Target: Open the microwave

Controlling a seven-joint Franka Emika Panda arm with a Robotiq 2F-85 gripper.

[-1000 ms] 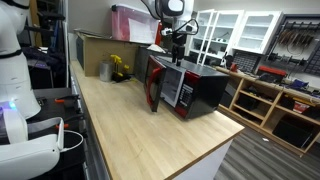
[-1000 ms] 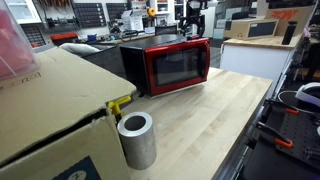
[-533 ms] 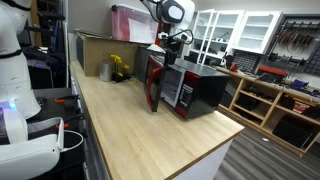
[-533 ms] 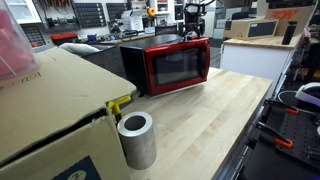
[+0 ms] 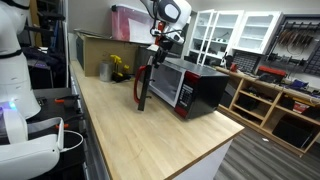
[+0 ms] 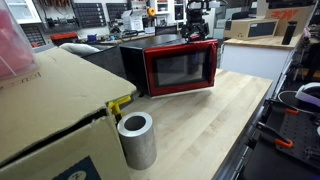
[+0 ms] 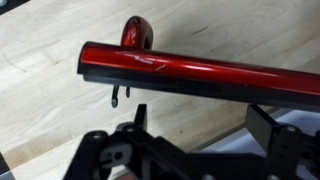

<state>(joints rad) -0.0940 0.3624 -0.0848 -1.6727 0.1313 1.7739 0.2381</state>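
The robot's gripper is on the door's inner side (image 5: 147, 82) and the microwave door (image 6: 180, 69) is only partly open, so next the gripper pushes the door's inner side away from the microwave's body.
The black microwave (image 5: 200, 90) with red-trimmed front stands on the wooden table (image 5: 140, 140) and shows in both exterior views. Its door (image 5: 141, 88) stands swung out from the body, seen edge-on; from the other side the door's dark window (image 6: 181, 68) faces the camera. My gripper (image 5: 159, 46) hangs over the door's top edge, also seen in an exterior view (image 6: 197, 32). In the wrist view the red top edge of the door (image 7: 200, 75) runs across just beyond my gripper (image 7: 200, 125). The jaws stand wide apart with bare table between them, holding nothing.
A brown cardboard box (image 5: 98, 45) stands at the table's back end, with a pink bin (image 5: 130, 22) on it. A grey cylinder (image 6: 136, 140) and a yellow object (image 6: 120, 103) sit beside the box. A white robot (image 5: 15, 90) stands off the table's side.
The microwave door has swung further open, away from the body. My gripper has moved along with the door's top edge, outward from the microwave.
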